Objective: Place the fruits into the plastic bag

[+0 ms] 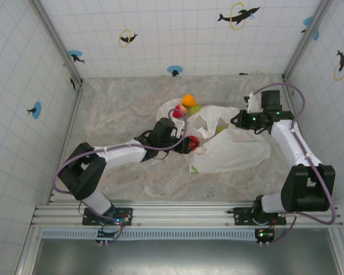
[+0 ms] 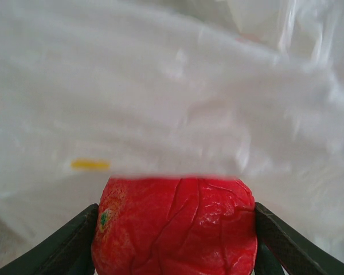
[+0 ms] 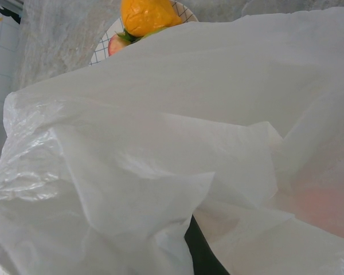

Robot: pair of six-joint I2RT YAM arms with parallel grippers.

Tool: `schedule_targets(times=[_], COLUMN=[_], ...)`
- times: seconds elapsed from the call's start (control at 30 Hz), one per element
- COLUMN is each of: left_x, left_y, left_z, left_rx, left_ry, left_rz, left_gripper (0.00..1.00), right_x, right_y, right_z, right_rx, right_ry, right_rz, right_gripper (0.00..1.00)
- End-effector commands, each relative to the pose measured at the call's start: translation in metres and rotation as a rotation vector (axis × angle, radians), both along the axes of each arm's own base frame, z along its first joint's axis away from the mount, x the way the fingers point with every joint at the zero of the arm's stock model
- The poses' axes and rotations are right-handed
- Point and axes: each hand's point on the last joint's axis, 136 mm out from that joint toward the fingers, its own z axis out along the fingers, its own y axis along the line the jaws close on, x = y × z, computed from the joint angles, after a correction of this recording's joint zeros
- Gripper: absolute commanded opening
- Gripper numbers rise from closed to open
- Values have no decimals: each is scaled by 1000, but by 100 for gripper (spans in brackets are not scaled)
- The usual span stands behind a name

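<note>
The bag's opening [image 1: 208,136] is held open by my right gripper in front of the red fruit, so my left gripper should keep going toward the green fruit inside [image 1: 221,129] and let go there.
My left gripper [image 1: 189,143] is shut on a glossy red fruit [image 2: 175,226], wedged between its two dark fingers [image 2: 74,243] right at the mouth of the plastic bag [image 1: 232,146]. The bag's crinkly white film [image 2: 172,86] hangs just ahead of the fruit. My right gripper [image 1: 236,121] grips the bag's upper edge, holding it raised; the film [image 3: 160,143] drapes over its jaws, leaving one dark finger [image 3: 203,258] showing. An orange fruit [image 1: 188,99], a red one [image 1: 178,110] and a green one [image 1: 195,107] sit on the plate. Another green fruit [image 1: 221,130] shows through the bag.
The white round plate [image 1: 167,106] lies behind the left gripper, touching the bag's far-left edge. Tiled walls and metal posts close off the marble table on three sides. Bare tabletop [image 1: 114,109] lies left of the plate and in front of the bag.
</note>
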Motion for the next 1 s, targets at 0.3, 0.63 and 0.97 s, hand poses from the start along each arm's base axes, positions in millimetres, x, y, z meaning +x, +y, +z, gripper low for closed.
schedule_targets(times=[0.3,0.63,0.97], left_x=[60,75,54], left_y=[-49,-104,-138], left_z=[30,9,-24], left_rx=[-144,-185,-165], left_ry=[-87,-41,50], left_rz=[133,171,29], left_gripper=[61,63,69], right_x=[-13,-13,-8], right_y=[22,24,15], right_z=[1,-3,-2], right_rx=[29,53,50], right_ry=[-2,1,-4], right_rz=[85,83,49], right_gripper=[0,0,0])
